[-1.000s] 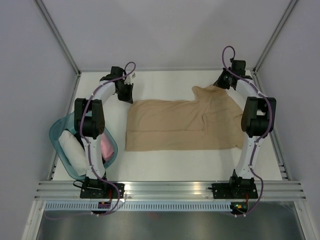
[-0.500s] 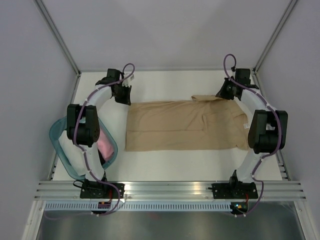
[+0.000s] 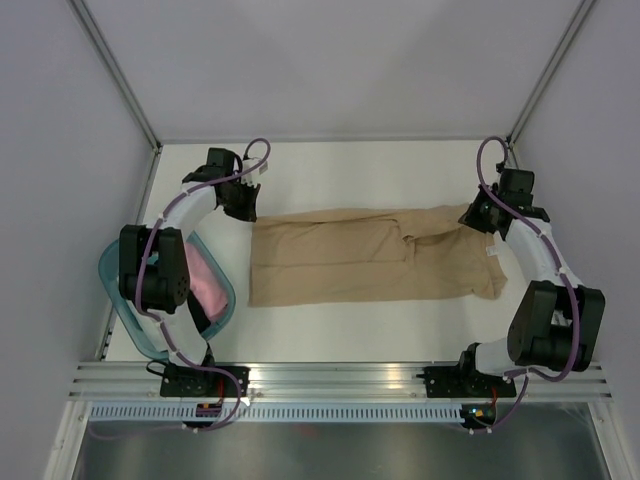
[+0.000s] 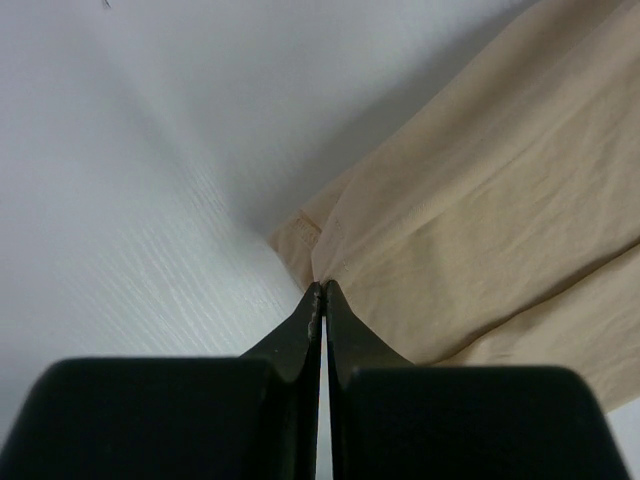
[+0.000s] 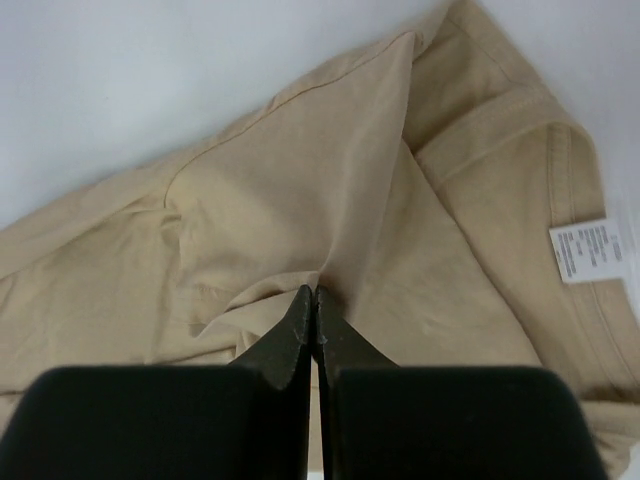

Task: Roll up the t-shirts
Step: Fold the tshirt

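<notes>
My grippers have both ends of the tan t-shirt's fold (image 3: 448,217), so my right gripper should go on pulling it toward the t-shirt's near shoulder (image 3: 484,282) until the flap lies flat.
A tan t-shirt (image 3: 350,262) lies spread across the middle of the white table, its far edge folded toward me. My left gripper (image 3: 248,208) is at its far left corner; in the left wrist view the gripper (image 4: 322,286) is shut on the hem of the tan cloth (image 4: 480,200). My right gripper (image 3: 472,220) is at the far right end, near the collar. In the right wrist view the gripper (image 5: 315,292) is shut on a fold of the shirt (image 5: 300,190), with the white neck label (image 5: 590,250) to its right. A pink rolled t-shirt (image 3: 207,285) lies in the basket.
A translucent teal basket (image 3: 113,272) stands at the table's left edge, partly under my left arm. Grey walls and metal frame posts close in the table on three sides. An aluminium rail (image 3: 330,375) runs along the near edge.
Both grippers have drawn the shirt's far edge toward me. The raised sleeve part at the far right has come down and the shirt is now a narrower band. The right arm swung outward.
</notes>
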